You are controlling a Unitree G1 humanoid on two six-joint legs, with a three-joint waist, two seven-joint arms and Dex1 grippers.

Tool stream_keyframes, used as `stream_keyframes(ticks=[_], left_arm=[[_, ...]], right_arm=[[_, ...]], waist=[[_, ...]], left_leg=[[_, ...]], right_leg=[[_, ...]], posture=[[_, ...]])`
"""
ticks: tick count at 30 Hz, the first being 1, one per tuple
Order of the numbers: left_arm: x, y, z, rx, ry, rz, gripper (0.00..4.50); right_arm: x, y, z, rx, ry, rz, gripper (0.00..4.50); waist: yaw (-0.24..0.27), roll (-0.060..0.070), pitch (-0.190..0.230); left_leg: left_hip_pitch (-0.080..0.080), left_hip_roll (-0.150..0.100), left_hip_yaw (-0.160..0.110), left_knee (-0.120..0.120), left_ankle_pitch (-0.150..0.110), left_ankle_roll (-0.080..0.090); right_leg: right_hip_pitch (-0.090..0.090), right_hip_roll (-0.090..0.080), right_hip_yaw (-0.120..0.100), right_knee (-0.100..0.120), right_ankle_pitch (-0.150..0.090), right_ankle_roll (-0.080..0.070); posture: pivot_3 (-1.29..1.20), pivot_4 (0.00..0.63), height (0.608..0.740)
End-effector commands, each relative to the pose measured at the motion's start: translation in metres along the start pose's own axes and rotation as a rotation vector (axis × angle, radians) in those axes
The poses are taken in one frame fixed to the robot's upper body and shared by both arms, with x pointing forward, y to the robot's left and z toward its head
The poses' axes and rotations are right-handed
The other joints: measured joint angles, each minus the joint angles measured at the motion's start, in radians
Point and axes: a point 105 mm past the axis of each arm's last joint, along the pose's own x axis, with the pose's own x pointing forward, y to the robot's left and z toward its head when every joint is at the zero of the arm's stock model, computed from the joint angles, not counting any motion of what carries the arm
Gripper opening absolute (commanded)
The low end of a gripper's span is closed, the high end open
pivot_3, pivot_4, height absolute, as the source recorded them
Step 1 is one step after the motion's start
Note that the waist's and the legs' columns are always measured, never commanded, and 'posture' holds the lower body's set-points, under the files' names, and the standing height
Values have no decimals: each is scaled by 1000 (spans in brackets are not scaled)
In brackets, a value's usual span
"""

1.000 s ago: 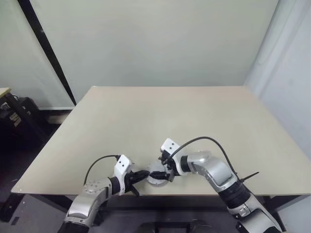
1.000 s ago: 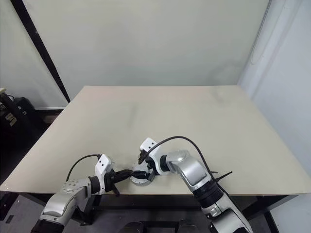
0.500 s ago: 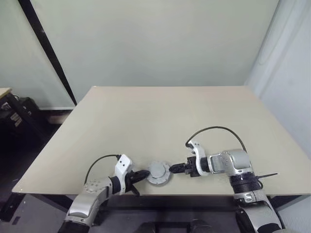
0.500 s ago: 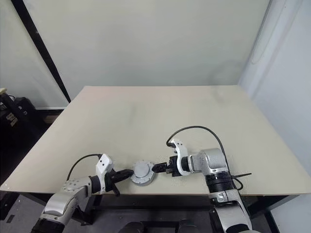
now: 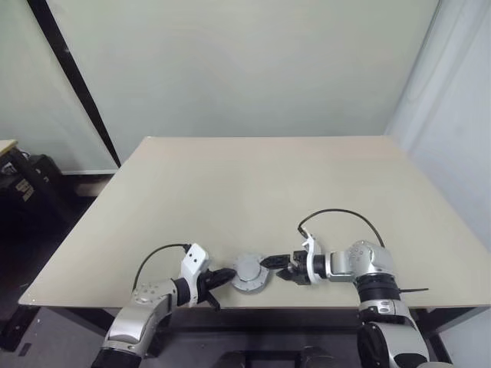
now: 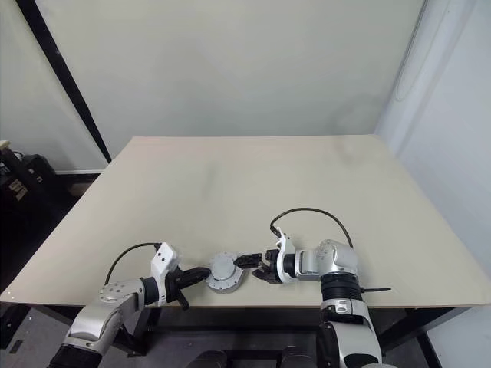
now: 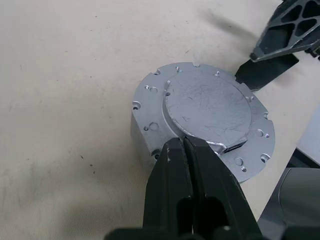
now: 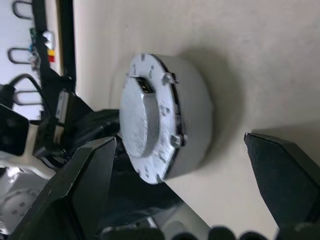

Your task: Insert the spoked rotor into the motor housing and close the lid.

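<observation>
A dark gap shows (image 8: pixel 177 107) below the lid's rim on the side toward my right gripper, so next my right gripper grips across the motor housing's side (image 8: pixel 193 137) and squeezes the lid closed.
The motor housing (image 5: pixel 249 273) is a squat silvery round body near the table's front edge. The lid (image 7: pixel 207 107), a flat grey disc, lies flat on top of it. The spoked rotor is hidden. My left gripper (image 5: pixel 229 274) is shut, its tips (image 7: pixel 181 141) resting against the housing's rim at the lid's edge. My right gripper (image 5: pixel 275 267) stands open just right of the housing, apart from it. In the right wrist view the housing (image 8: pixel 195 125) sits ahead between the spread fingers (image 8: pixel 90 185).
The tan table (image 5: pixel 253 192) stretches away behind the housing, and its front edge (image 5: pixel 253 307) runs close below both grippers. A black cable (image 5: pixel 337 215) loops over my right wrist. Dark equipment (image 5: pixel 23 184) stands off the table's left side.
My right gripper has drawn back from over the housing to its right side and rolled over. The lid now shows flat on the housing. My left gripper has kept still.
</observation>
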Motion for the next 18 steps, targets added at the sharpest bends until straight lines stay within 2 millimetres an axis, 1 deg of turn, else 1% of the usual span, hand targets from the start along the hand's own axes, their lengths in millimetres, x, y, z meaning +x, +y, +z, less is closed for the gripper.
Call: stream_keyframes(ticks=[1, 7, 11, 14, 15, 18], left_arm=[[4, -7, -1, 5, 7, -24, 0], [4, -7, -1, 5, 6, -22, 0], [4, -7, 0, 5, 4, -21, 0], [5, -7, 0, 5, 2, -21, 0], [5, -7, 0, 5, 2, -20, 0], [5, -7, 0, 5, 4, -19, 0]], right_arm=[[11, 16, 0, -3, 10, 56, 4480], [18, 26, -4, -3, 24, 84, 4480], [19, 25, -4, 16, 21, 80, 4480], [18, 22, -4, 39, 17, 75, 3856], [18, 21, -5, 49, 18, 80, 3564], [17, 21, -6, 71, 18, 90, 2502]], waist=[[0, 0, 0], [0, 1, 0], [0, 1, 0], [0, 1, 0], [0, 1, 0], [0, 2, 0]], left_leg=[[0, 0, 0, 0, 0, 0], [-1, 0, 0, -1, 0, 0], [-1, 0, 0, -1, 0, 0], [-1, 0, 0, -1, 0, 0], [-1, 0, 0, -1, 0, 0], [-1, 0, 0, -2, 0, 0]], right_leg=[[0, 0, 0, 0, 0, 0], [-1, 0, 0, 0, 0, 0], [-1, 0, 0, 0, 0, 0], [-1, 0, 0, 0, 0, 0], [-2, 0, 0, 0, 0, 0], [-2, 0, 0, -1, 0, 0]], posture=[[0, 0, 740], [0, 0, 740], [0, 0, 740], [0, 0, 740], [0, 0, 740], [0, 0, 740]])
